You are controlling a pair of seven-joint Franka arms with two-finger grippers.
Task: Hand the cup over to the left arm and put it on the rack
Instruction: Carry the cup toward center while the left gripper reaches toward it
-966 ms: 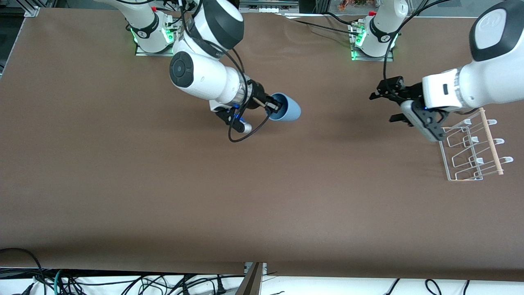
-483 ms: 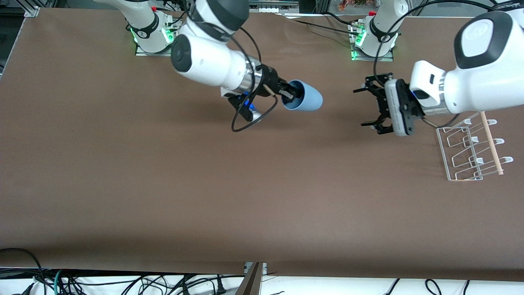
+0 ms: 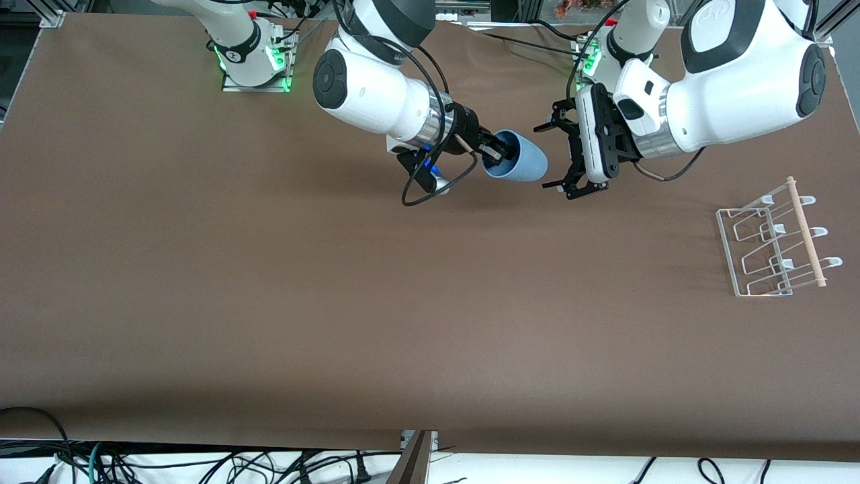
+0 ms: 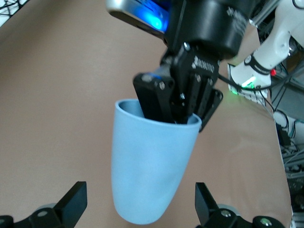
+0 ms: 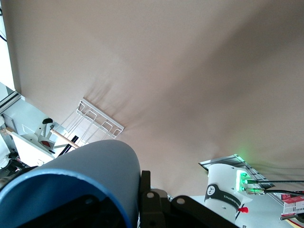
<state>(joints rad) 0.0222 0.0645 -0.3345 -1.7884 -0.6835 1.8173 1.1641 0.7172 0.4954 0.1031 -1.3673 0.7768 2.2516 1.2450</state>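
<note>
The rack's slim wires (image 3: 818,231) point up at a slant. The cup (image 3: 521,158) will slide over a wire with its opening down when I lower it, and it will rest tilted with its base up.
The light-blue cup (image 3: 521,161) hangs sideways above the table, its closed base turned toward the left arm. My right gripper (image 3: 496,152) is shut on its rim, one finger inside the mouth and one outside (image 5: 145,190). My left gripper (image 3: 555,157) is open, and its fingertips (image 4: 72,205) flank the cup's base (image 4: 147,180) with a gap on each side. In the left wrist view the right gripper (image 4: 178,102) shows clamped on the cup's rim. The white wire rack (image 3: 752,252) stands on the table at the left arm's end.
The rack's wooden dowel (image 3: 806,232) lies across its prongs. The rack (image 5: 97,118) also shows in the right wrist view. Both arm bases (image 3: 252,50) stand along the table's edge farthest from the front camera. Brown tabletop (image 3: 403,302) spreads nearer to the front camera.
The right arm carried the cup toward the left arm's end. The left gripper swung away from the rack, turned to face the cup, and now brackets its base.
</note>
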